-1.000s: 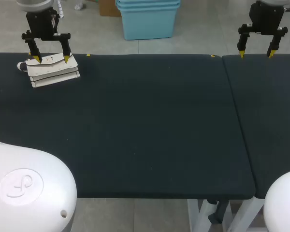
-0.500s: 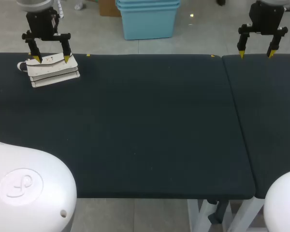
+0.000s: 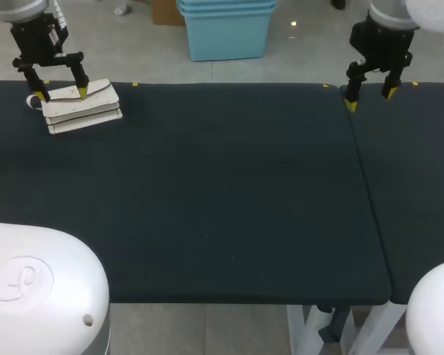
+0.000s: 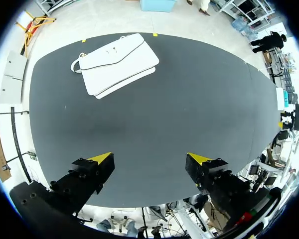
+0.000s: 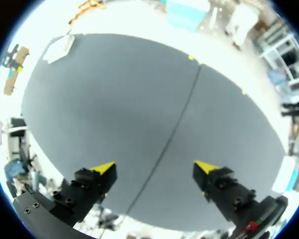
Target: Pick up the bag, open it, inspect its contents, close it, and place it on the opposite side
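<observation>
The flap's dark edge (image 4: 114, 63) is lying loose across the front of the bag, so I expect the flap to swing back toward the bag's handle when I lift it.
A white handbag (image 3: 81, 109) with a flap and a small handle lies flat at the table's far left corner. My left gripper (image 3: 61, 95) hangs open above the bag's far left edge, not touching it. From the left wrist, the handbag (image 4: 117, 62) lies ahead of the open left gripper (image 4: 149, 158), with nothing between the fingers. My right gripper (image 3: 370, 99) stands open and empty above the far edge, over the table seam. Seen from the right wrist, the bag (image 5: 57, 49) is small and far off ahead of the right gripper (image 5: 157, 167).
The dark table top (image 3: 222, 192) has a seam (image 3: 364, 185) running front to back on the right. Small yellow markers (image 3: 135, 84) sit on the far edge.
Both arms have shifted left. The left gripper went from over the bag's top to its left end. The right gripper came in over the seam and turned slightly.
</observation>
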`<action>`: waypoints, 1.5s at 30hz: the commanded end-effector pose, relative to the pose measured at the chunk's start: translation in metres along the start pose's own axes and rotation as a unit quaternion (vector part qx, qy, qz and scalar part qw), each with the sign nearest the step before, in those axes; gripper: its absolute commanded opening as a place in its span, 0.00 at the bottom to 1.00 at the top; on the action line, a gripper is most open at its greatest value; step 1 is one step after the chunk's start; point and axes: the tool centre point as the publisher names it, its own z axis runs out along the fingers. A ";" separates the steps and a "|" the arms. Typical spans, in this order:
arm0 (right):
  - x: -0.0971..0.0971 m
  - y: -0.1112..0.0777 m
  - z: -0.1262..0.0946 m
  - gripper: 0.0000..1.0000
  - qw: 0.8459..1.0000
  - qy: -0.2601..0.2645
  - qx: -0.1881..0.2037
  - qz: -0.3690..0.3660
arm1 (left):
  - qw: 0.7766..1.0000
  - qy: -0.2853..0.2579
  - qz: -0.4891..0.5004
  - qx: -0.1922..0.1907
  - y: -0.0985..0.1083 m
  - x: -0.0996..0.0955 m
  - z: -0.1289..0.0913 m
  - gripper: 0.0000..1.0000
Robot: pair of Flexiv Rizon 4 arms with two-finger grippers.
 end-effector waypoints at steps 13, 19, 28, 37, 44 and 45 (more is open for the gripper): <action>0.044 -0.034 0.034 1.00 0.885 0.025 -0.270 -0.379 | 0.985 0.131 -0.101 0.044 -0.011 -0.062 0.006 1.00; 0.063 -0.032 0.045 1.00 0.857 0.061 -0.263 -0.439 | 0.981 0.141 -0.124 0.051 -0.016 -0.073 0.008 1.00; 0.076 -0.029 0.050 1.00 0.844 0.089 -0.256 -0.462 | 0.979 0.129 -0.151 0.048 -0.020 -0.080 0.011 1.00; 0.076 -0.029 0.050 1.00 0.844 0.089 -0.256 -0.462 | 0.979 0.129 -0.152 0.050 -0.024 -0.079 0.015 1.00; 0.090 -0.015 0.081 1.00 0.850 0.099 -0.234 -0.461 | 0.966 0.187 -0.166 0.062 -0.042 -0.087 0.030 1.00; 0.091 -0.014 0.084 1.00 0.848 0.109 -0.236 -0.462 | 0.965 0.192 -0.165 0.064 -0.044 -0.088 0.031 1.00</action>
